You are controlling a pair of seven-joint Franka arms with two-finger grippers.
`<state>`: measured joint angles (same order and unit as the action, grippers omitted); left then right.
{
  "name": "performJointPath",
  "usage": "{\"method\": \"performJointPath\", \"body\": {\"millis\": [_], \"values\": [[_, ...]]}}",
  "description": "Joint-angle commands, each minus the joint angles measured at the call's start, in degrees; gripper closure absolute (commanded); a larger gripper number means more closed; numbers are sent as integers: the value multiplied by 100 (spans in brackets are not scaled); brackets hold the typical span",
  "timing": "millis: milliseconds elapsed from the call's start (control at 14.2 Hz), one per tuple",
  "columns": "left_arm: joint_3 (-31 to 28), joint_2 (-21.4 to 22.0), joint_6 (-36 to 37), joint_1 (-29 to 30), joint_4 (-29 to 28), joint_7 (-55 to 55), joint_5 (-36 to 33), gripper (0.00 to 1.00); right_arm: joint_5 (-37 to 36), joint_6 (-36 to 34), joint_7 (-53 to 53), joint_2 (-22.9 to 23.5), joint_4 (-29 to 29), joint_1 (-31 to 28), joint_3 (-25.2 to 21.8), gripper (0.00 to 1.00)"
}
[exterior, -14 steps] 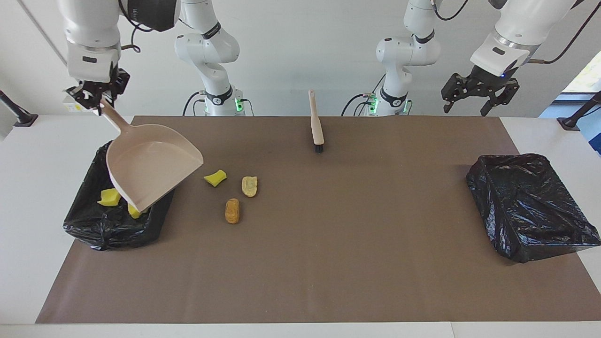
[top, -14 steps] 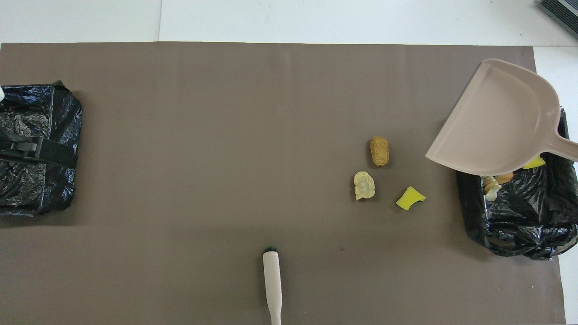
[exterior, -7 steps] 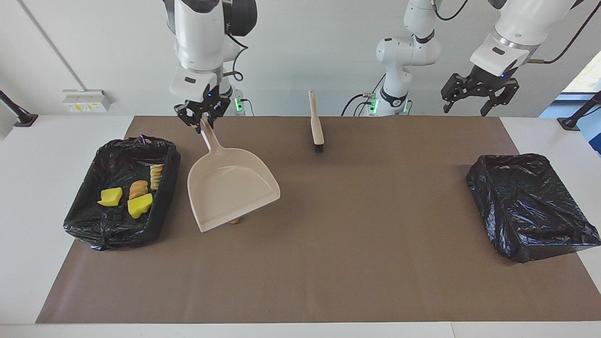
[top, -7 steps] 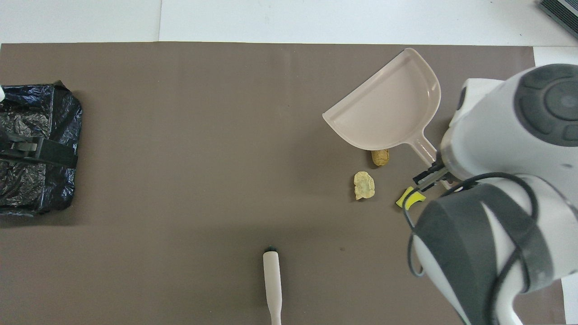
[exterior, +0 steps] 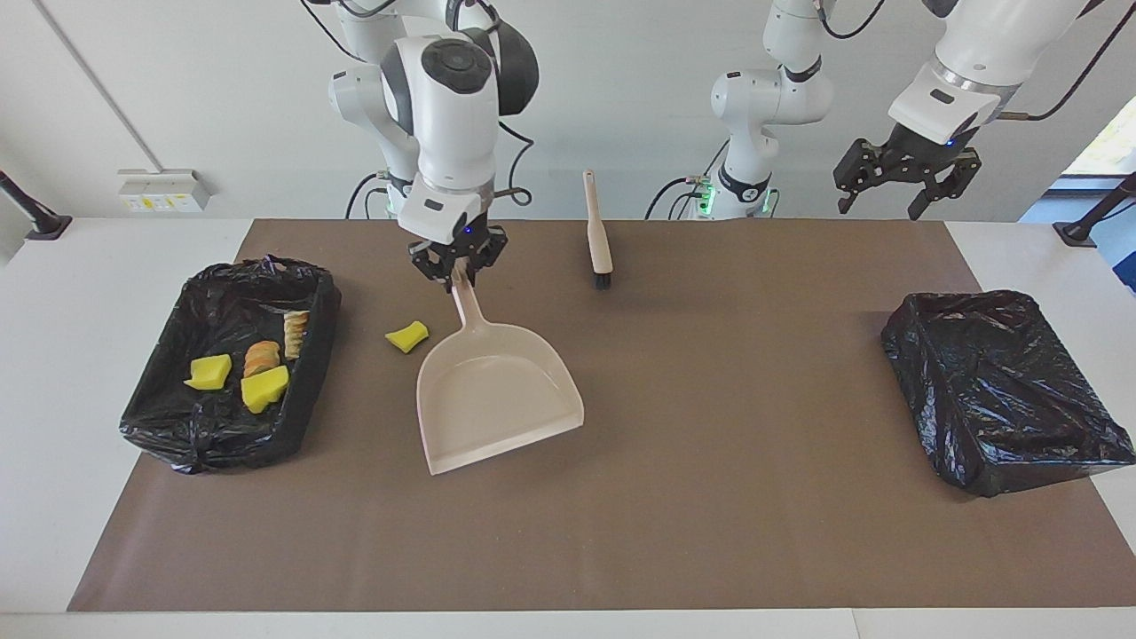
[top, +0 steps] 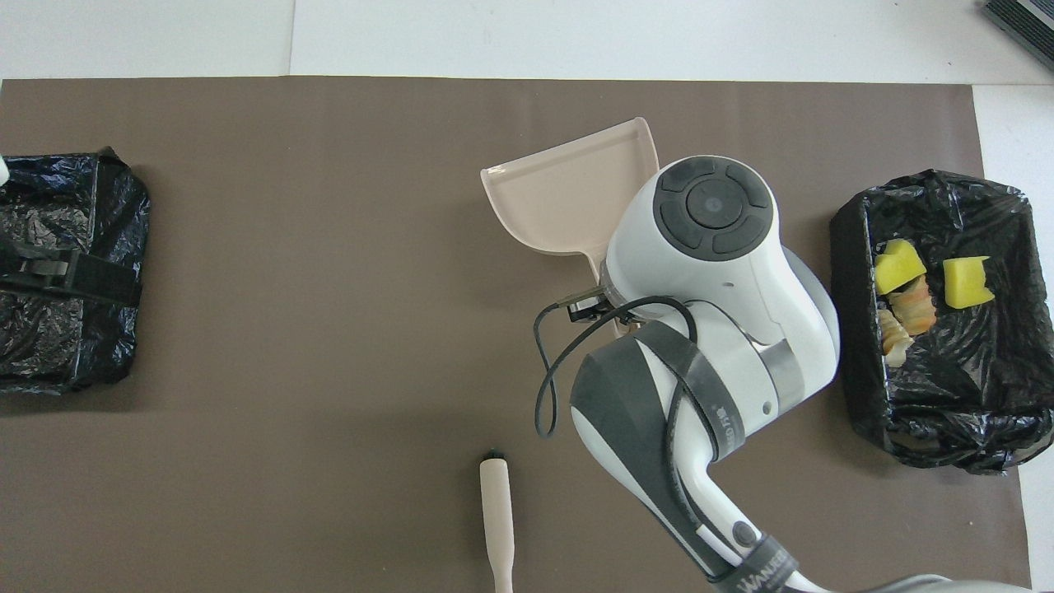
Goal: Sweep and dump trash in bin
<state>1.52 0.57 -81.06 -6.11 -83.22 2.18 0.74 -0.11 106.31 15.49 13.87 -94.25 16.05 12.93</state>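
My right gripper is carrying the beige dustpan [exterior: 496,392], which is empty, and the mat's middle [exterior: 628,426] is open. It should go on carrying the dustpan there until the dustpan lies flat, then let go.
My right gripper [exterior: 458,272] is shut on the handle of the beige dustpan [exterior: 497,399], whose pan is still above the mat with its wide lip pointing away from the robots. One yellow scrap of trash [exterior: 407,335] lies on the mat beside the pan, toward the right arm's end. The black-lined bin [exterior: 306,390] at that end holds yellow chunks [exterior: 209,371] and tan-orange pieces [exterior: 260,355]. From overhead my right arm covers most of the dustpan's handle. My left gripper [exterior: 879,209] waits, open and empty, raised above the left arm's end.
A beige brush [exterior: 596,232] lies on the brown mat [exterior: 710,497] close to the robots, between the two arm bases. A second black-lined bin [exterior: 1003,390] stands at the left arm's end.
My right arm swung the dustpan from above the bin back over the mat and lowered it. The pan now covers the two tan pieces seen earlier. The left arm stayed still.
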Motion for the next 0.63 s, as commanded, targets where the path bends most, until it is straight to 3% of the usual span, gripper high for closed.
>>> {"method": "performJointPath", "body": {"millis": [0, 351, 561], "values": [[33, 66, 46, 22, -27, -15, -83, 0, 327, 345, 628, 308, 161, 328, -19, 100], [33, 66, 46, 22, -27, -15, -83, 0, 327, 1030, 1815, 871, 188, 785, -10, 100], [33, 66, 46, 22, -27, -15, -83, 0, 327, 1172, 1870, 1012, 205, 812, -10, 100]]}}
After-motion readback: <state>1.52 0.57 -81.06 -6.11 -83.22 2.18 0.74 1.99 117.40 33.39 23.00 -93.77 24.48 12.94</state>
